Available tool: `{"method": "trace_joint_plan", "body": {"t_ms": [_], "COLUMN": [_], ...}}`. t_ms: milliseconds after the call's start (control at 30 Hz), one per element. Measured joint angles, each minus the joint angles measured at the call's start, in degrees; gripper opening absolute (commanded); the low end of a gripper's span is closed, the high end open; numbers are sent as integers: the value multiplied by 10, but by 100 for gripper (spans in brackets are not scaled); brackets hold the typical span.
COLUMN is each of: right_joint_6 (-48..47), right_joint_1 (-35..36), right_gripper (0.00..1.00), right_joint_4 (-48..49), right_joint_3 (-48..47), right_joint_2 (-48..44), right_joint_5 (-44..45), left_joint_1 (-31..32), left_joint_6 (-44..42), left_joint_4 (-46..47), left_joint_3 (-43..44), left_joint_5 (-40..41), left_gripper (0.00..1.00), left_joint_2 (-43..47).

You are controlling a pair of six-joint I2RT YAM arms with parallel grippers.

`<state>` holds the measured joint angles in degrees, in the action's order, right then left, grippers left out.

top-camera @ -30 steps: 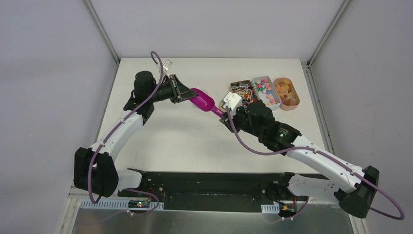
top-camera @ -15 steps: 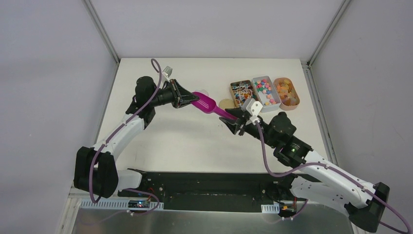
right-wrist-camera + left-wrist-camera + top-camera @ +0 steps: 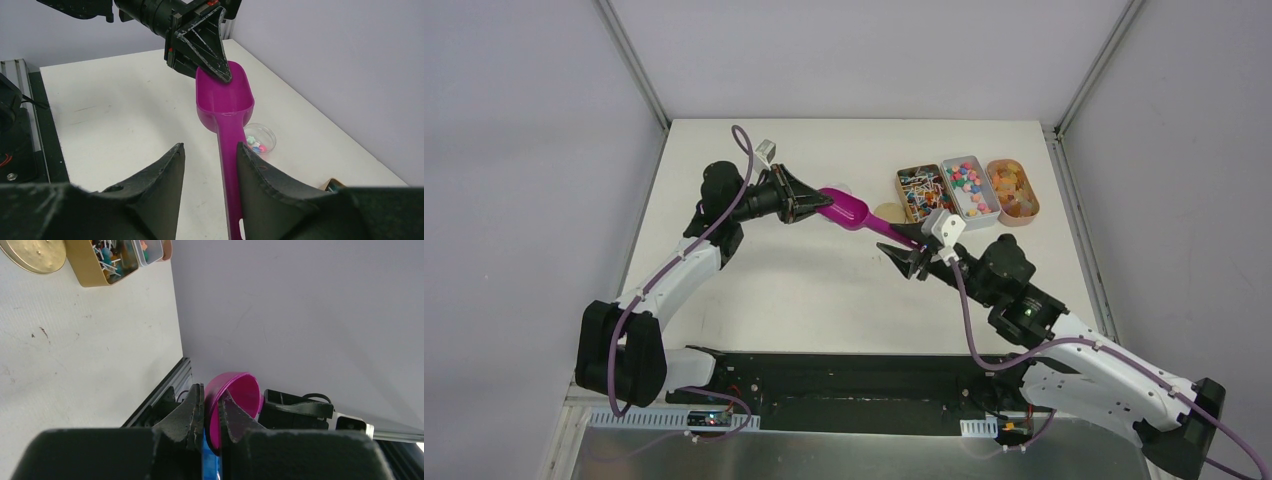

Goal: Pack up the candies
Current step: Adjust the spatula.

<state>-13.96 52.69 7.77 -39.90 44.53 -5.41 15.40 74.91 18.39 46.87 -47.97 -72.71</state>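
Observation:
The purple scoop's bowl is in my left gripper, and that is the end that must fill. My right gripper should take the scoop's handle before it digs in the gold tin.
A purple scoop hangs above the table's middle, with my left gripper shut on the rim of its bowl. In the right wrist view the left fingers pinch the bowl's far edge. My right gripper is open around the scoop's handle; the handle lies against the right-hand finger with a wide gap to the other. Candies, a few tiny bright pieces, sit in a small clear cup under the scoop. More candies fill a clear tray.
At the back right stand a gold tin of mixed small items, the clear tray and an orange-filled container. A round gold lid lies next to the tin. Grey walls close in the table.
My right gripper has opened partly around the scoop's handle and its arm has drawn back toward the near edge. The left gripper has kept its hold and the scoop has shifted slightly.

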Motion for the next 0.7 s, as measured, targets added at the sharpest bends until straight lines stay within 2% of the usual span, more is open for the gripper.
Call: {"method": "trace_joint_plan", "body": {"t_ms": [400, 700], "right_joint_6": [-15, -23], "right_joint_1": [-2, -24], "right_gripper": [54, 47], "right_joint_4": [-4, -37], "right_joint_3": [2, 2], "right_joint_2": [-1, 7], "right_joint_5": [30, 32], "left_joint_1": [0, 0], "left_joint_6": [7, 13], "left_joint_4": [5, 11], "left_joint_3": [-9, -9], "left_joint_5": [1, -2], "left_gripper": [0, 0], "left_joint_2": [0, 0]}}
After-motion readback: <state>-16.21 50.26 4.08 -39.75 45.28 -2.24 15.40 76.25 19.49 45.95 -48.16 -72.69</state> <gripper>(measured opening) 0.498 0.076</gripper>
